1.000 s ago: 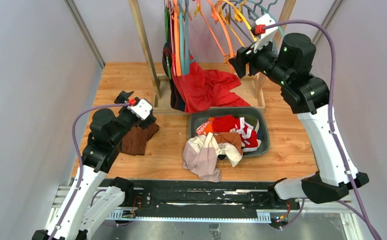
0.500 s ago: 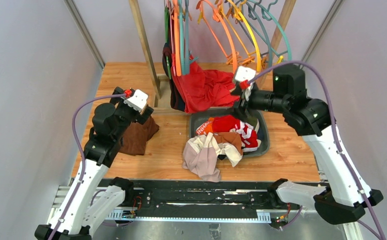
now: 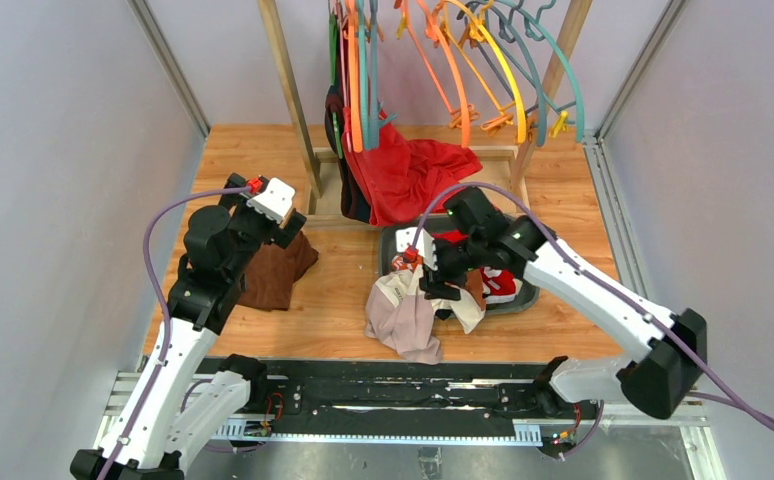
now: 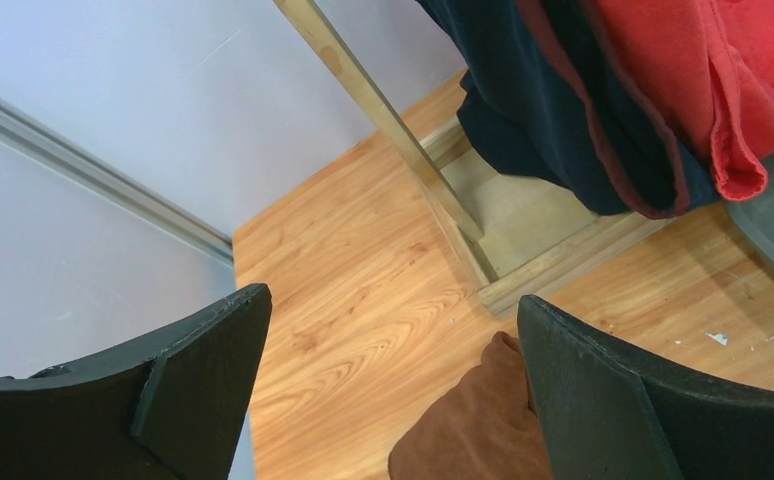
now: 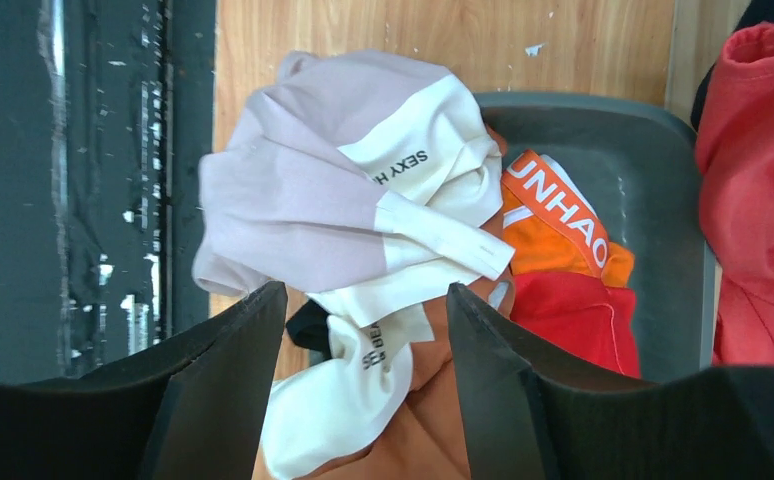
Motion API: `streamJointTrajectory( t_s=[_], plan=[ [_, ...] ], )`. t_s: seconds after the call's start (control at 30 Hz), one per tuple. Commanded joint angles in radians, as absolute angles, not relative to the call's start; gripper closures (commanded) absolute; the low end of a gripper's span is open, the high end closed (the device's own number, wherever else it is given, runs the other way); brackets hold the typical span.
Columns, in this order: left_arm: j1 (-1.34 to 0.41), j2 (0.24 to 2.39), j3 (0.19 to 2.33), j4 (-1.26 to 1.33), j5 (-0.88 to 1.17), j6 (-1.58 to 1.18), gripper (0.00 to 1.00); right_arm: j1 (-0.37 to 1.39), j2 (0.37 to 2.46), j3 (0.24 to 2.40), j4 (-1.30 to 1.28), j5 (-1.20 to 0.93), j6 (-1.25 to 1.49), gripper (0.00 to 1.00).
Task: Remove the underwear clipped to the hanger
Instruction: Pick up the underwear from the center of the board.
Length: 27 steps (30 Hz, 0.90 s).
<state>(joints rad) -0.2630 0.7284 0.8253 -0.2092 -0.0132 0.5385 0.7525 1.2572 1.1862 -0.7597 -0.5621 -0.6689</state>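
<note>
I expect the pale beige brief (image 3: 404,325) to come away by itself when I lift it into the grey tray, because its limp folds (image 5: 438,235) lie loosely on top of the brown brief.
The underwear lies in a heap in and beside a grey tray (image 3: 529,262): a pale beige brief (image 3: 401,318) (image 5: 298,190), a red brief (image 3: 460,246) (image 5: 575,322), a brown brief with a white waistband (image 3: 471,284) (image 5: 363,400) and a bit of black (image 5: 309,326). My right gripper (image 3: 436,282) (image 5: 366,292) is open and empty, low over the white waistband. My left gripper (image 3: 293,232) (image 4: 393,300) is open and empty above a dark brown cloth (image 3: 273,275) (image 4: 468,430). The hangers (image 3: 463,60) on the rack carry no briefs that I can see.
A large red cloth (image 3: 408,172) (image 4: 703,80) and a dark navy cloth (image 4: 533,110) hang from the left hangers down to the rack base. A wooden rack post (image 3: 288,90) (image 4: 393,140) stands near my left gripper. The tray (image 5: 653,190) sits in front of the rack.
My right arm has swung down from the hangers at the top right to the heap at the tray's left edge. My left gripper shifted slightly, then stayed still.
</note>
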Motion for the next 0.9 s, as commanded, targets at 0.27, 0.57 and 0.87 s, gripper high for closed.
streamJointTrajectory(
  t_s=[0.27,0.57,0.87],
  plan=[
    [-0.255,0.694,0.819,-0.154,0.021,0.556,0.02,0.765,1.496,1.215,-0.669,-0.544,-0.864,0.38],
    [-0.255,0.688,0.813,-0.147,0.034,0.56,0.02,0.767,1.635,1.255,-0.719,-0.519,-0.904,0.41],
    [-0.254,0.687,0.811,-0.144,0.034,0.563,0.02,0.769,1.657,1.255,-0.747,-0.544,-0.901,0.76]
  ],
)
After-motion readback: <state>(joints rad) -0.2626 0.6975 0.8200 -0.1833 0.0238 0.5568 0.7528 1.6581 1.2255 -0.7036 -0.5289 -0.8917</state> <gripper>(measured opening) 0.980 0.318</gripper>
